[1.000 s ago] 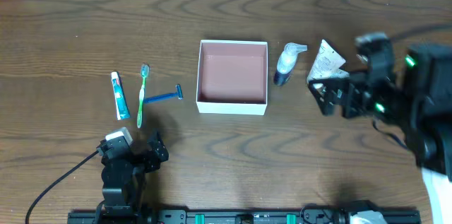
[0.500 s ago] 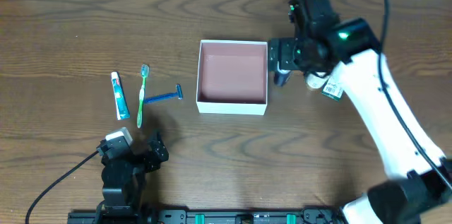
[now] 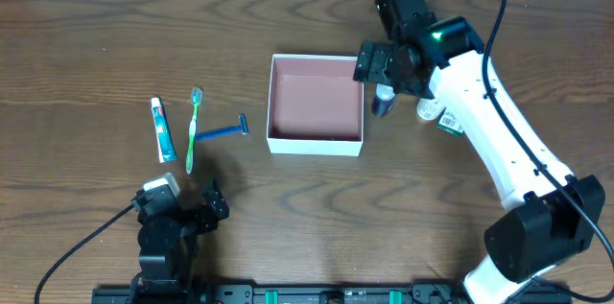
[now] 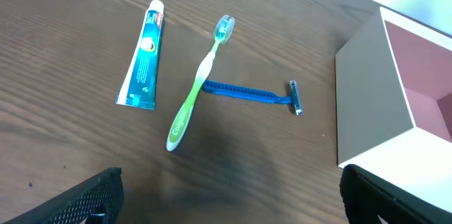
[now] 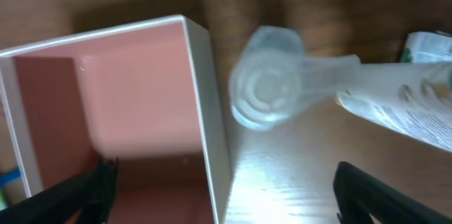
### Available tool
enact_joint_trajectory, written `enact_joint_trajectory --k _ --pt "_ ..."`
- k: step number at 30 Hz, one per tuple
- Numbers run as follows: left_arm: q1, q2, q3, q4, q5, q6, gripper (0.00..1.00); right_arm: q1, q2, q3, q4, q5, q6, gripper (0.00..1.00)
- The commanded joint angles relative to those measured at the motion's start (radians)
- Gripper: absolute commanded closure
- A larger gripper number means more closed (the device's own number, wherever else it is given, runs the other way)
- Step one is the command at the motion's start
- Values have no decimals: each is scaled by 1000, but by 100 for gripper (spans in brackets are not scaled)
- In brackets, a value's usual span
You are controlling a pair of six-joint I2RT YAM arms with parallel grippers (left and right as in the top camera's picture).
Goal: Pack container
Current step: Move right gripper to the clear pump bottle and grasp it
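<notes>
Next, my right gripper moves off the box's side point(image 3: 363, 107) and grips the bottle's top point(image 3: 385, 91), because its open fingers reach across both the box's side and the spray bottle.
The container point(image 3: 316, 144), a square white box with a pinkish-brown inside, stands open at the table's middle with nothing visible inside it. It also shows in the left wrist view point(image 4: 367, 104) and the right wrist view point(image 5: 208, 97). My right gripper point(image 3: 382, 62) is open and hovers over the box's right wall and a clear spray bottle point(image 3: 384, 105) just outside it; the bottle's top shows in the right wrist view point(image 5: 268, 90) ahead of the open jaws point(image 5: 226, 196). My left gripper point(image 3: 187, 213) is open and empty near the front edge, its jaws point(image 4: 226, 196) over bare wood.
Left of the box lie a toothpaste tube point(image 3: 163, 129), a green toothbrush point(image 3: 193, 129) and a blue razor point(image 3: 223, 131). A green-and-white packet point(image 3: 449, 124) lies right of the bottle, partly under the right arm.
My right arm has swung from the table's right side to above the spray bottle and the box's right wall. The left arm and the toiletries have not moved.
</notes>
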Motion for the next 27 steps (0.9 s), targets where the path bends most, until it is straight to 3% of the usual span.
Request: enact_joint_trajectory --k 1,9,27 --pt "-2 -1 -14 0 -1 17 2 5 2 39 23 -16 12 7" --pt "-2 -1 -14 0 -1 18 2 -30 10 68 -12 -7 145 2" --pt "-2 -1 -14 0 -1 17 2 -62 123 67 14 32 213 1"
